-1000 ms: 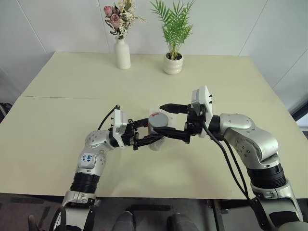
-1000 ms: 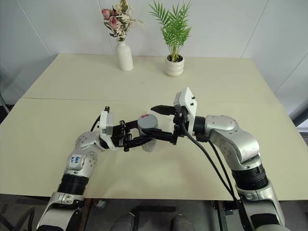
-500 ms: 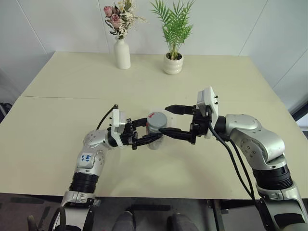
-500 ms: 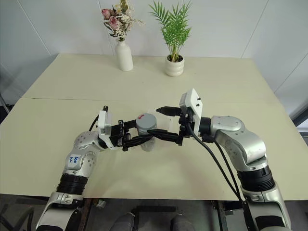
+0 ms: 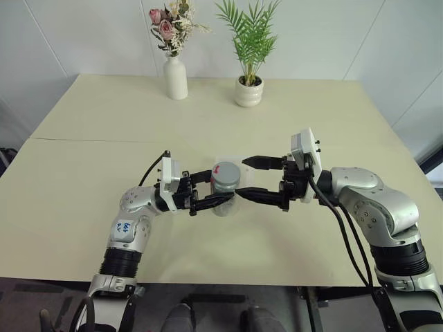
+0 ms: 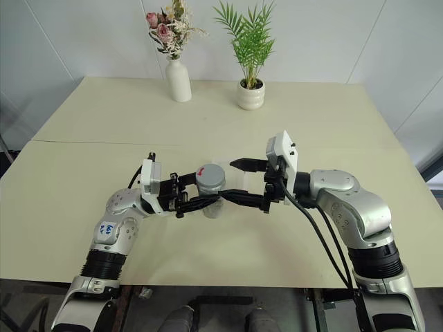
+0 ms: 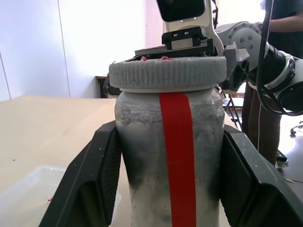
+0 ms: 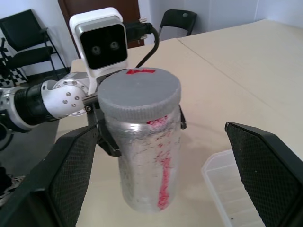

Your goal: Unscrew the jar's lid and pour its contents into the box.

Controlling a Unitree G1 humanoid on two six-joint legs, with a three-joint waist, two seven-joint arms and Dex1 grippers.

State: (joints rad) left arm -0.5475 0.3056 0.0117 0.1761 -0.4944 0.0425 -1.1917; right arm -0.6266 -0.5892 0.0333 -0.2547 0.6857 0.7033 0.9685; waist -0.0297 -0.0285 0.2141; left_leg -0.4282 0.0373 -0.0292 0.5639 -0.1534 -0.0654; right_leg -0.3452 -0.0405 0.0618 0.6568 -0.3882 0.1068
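I expect the grey lid (image 5: 226,173) to come off in one piece and leave the jar's opening open when I turn the lid, because its ribbed rim (image 8: 143,113) goes evenly all the way around.
The jar (image 5: 225,190) is a cloudy clear cylinder with a red stripe, held upright just above the table. Its grey lid (image 5: 225,173) sits on top. My left gripper (image 5: 220,188) is shut on the jar's body, one finger on each side (image 7: 94,179). My right gripper (image 5: 243,178) stands open and level just right of the lid, touching nothing; its wrist view shows the jar (image 8: 147,156) ahead between the wide fingers (image 8: 71,165). The box (image 8: 232,194), a shallow clear tray, lies on the table under and behind the jar. The contents cannot be made out through the cloudy wall.
A white vase (image 5: 176,77) with flowers and a white pot (image 5: 248,92) with a green plant stand at the back of the cream table (image 5: 83,173). A seam crosses the table top. A person stands beyond the right arm in the left wrist view (image 7: 279,28).
My right gripper has eased a little to the right, away from the lid, and stays open. The left gripper and the jar have kept still.
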